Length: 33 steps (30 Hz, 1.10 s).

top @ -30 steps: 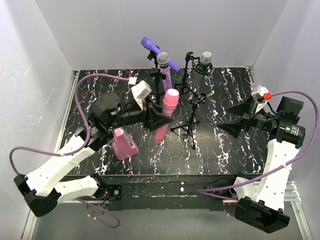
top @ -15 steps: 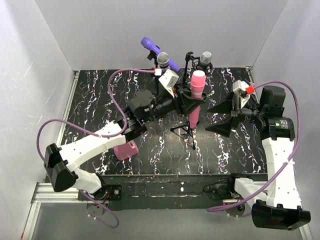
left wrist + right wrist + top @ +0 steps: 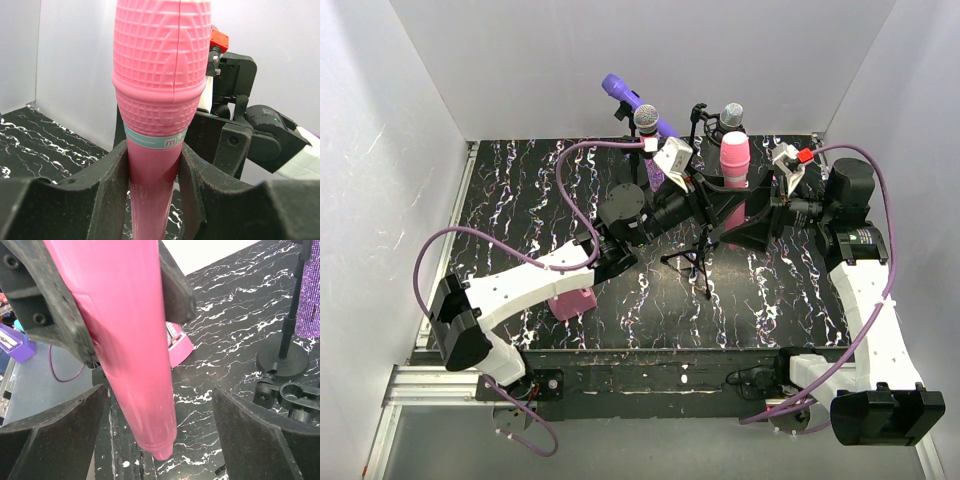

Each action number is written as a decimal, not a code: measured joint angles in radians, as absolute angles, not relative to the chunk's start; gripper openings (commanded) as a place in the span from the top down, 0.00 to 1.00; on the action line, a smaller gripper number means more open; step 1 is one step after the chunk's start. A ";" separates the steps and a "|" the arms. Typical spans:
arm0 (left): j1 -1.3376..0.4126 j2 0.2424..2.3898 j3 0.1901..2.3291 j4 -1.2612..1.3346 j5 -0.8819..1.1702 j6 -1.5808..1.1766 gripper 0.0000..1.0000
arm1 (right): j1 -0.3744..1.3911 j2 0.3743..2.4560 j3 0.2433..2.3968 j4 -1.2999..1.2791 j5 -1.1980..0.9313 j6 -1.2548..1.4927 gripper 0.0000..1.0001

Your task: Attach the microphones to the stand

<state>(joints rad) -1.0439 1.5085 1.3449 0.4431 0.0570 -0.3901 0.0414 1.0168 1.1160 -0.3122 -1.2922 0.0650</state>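
With the pink microphone's lower end [image 3: 159, 446] under my left gripper, my right gripper should hold the pink handle [image 3: 139, 390] while my left gripper retakes it, lower end tipped away.
My left gripper [image 3: 723, 203] is shut on the pink microphone [image 3: 734, 160] and holds it upright in the air at the back right. In the left wrist view its fingers [image 3: 112, 175] clamp the handle below the pink microphone's ribbed head [image 3: 160, 75]. My right gripper [image 3: 757, 222] is open, its jaws standing either side of the pink handle's lower end [image 3: 145, 405] without touching it. The plain purple microphone [image 3: 620, 92], the glittery purple one [image 3: 647, 125] and the silver-grey one [image 3: 731, 115] sit on stands at the back.
A black tripod stand [image 3: 698, 258] stands mid-table below the held microphone; its clip [image 3: 295, 395] shows in the right wrist view. A squat pink wedge block [image 3: 570, 302] lies at the front left. White walls close in the black marbled table [image 3: 520, 200].
My left arm has carried the pink microphone right and back, from mid-table to beside the right arm. My right gripper has moved left until its open jaws flank the handle's lower end.
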 measured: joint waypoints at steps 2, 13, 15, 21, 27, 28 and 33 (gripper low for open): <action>-1.046 1.520 1.354 0.447 0.056 -0.392 1.00 | 0.044 1.018 1.116 -0.283 -1.295 0.093 0.13; -1.050 1.534 1.372 0.445 0.052 -0.393 1.00 | 0.046 1.036 1.118 -0.195 -1.306 0.202 0.32; -1.050 1.534 1.373 0.445 0.052 -0.393 1.00 | 0.046 1.038 1.118 -0.181 -1.306 0.215 0.34; -1.050 1.534 1.373 0.440 0.050 -0.393 1.00 | 0.046 1.049 1.138 -0.153 -1.306 0.247 0.39; -1.048 1.536 1.373 0.440 0.026 -0.414 0.95 | 0.057 1.056 1.143 -0.100 -1.342 0.265 0.87; -1.048 1.536 1.373 0.442 0.023 -0.419 0.87 | 0.057 1.057 1.143 -0.093 -1.347 0.266 0.92; -1.049 1.536 1.374 0.438 0.012 -0.421 0.24 | 0.057 1.060 1.143 -0.098 -1.349 0.262 0.95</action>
<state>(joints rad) -1.0492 1.5356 1.3735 0.4381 0.0124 -0.4206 0.0574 1.0595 1.1431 -0.0978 -1.3487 0.2619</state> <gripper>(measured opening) 0.422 0.439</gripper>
